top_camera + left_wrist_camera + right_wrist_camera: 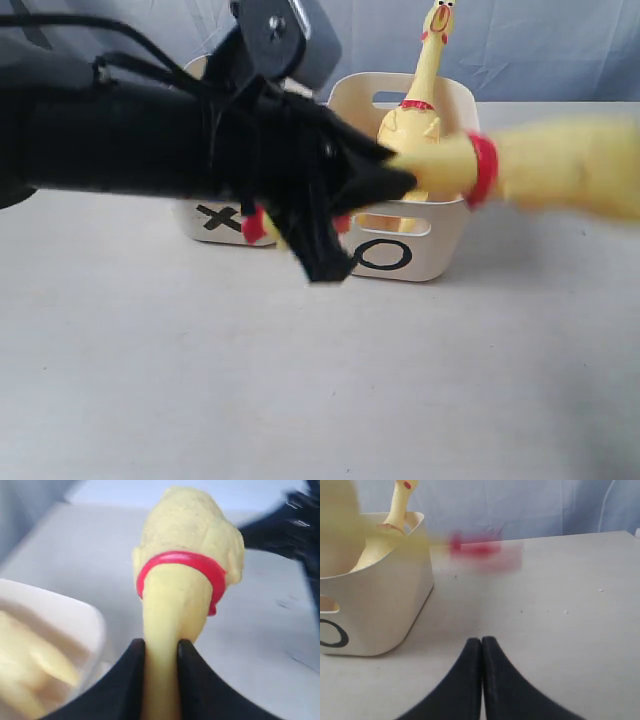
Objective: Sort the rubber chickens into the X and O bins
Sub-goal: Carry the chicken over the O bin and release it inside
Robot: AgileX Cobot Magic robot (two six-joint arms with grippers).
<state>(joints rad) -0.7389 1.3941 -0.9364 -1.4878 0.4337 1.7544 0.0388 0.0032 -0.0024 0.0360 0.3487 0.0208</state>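
Observation:
Open room (457, 112) is beside the O bin's upright chicken. My left gripper should keep carrying the held chicken there until its neck is over the O bin's opening (357, 108).
My left gripper (405, 178) (161, 647) is shut on the neck of a yellow rubber chicken (560, 165) (187, 540), just behind its red neck band. The blurred body sticks out to the right, in the air beside the O bin (440, 250) (385, 615). A whole chicken (415, 115) (390, 530) stands upright in the O bin. My left arm largely hides the X bin (215, 225). My right gripper (481, 641) is shut and empty, low over the table right of the O bin. The held chicken shows there as a blur (480, 547).
Small red and yellow bits (255, 225) show behind my left arm in front of the X bin; I cannot tell what they belong to. A cream bin rim (75, 615) lies beside the held chicken. Part of the other black arm (300, 525) lies beyond it.

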